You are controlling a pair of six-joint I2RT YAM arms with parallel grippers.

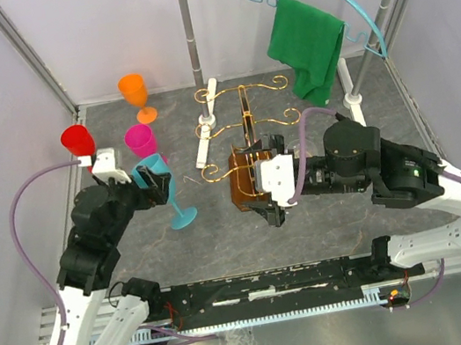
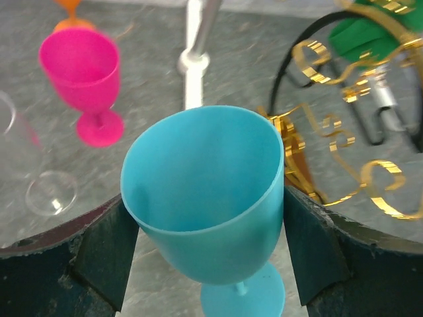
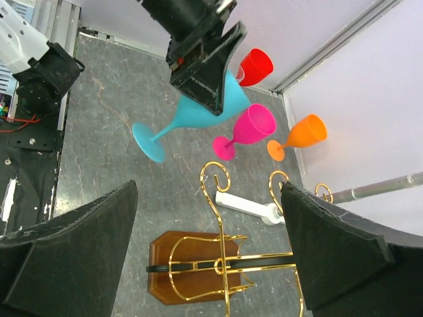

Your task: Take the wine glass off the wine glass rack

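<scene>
My left gripper should turn the blue wine glass upright, as it slants there with its foot [image 1: 184,218] raised, and stand it in the space before the pink glass.
The wine glass rack [image 1: 245,125] has a brown wooden base [image 1: 243,184] and gold wire arms with curls; no glass hangs on the arms in view. My left gripper [image 1: 158,174] is shut on the bowl of a blue wine glass [image 1: 164,184], which is tilted left of the rack, its foot [image 1: 185,218] well above the table. In the left wrist view the bowl [image 2: 205,178] fills the gap between the fingers [image 2: 99,254]. My right gripper [image 1: 257,187] is open over the rack; in the right wrist view the rack [image 3: 225,264] stands between its wide-apart fingers [image 3: 73,257].
A pink glass [image 1: 141,141], an orange glass [image 1: 136,95] and a red glass [image 1: 78,141] stand at the back left. A clear glass [image 2: 39,172] shows in the left wrist view. A grey rail [image 1: 187,28] with a blue hanger and green towel [image 1: 308,43] stands behind.
</scene>
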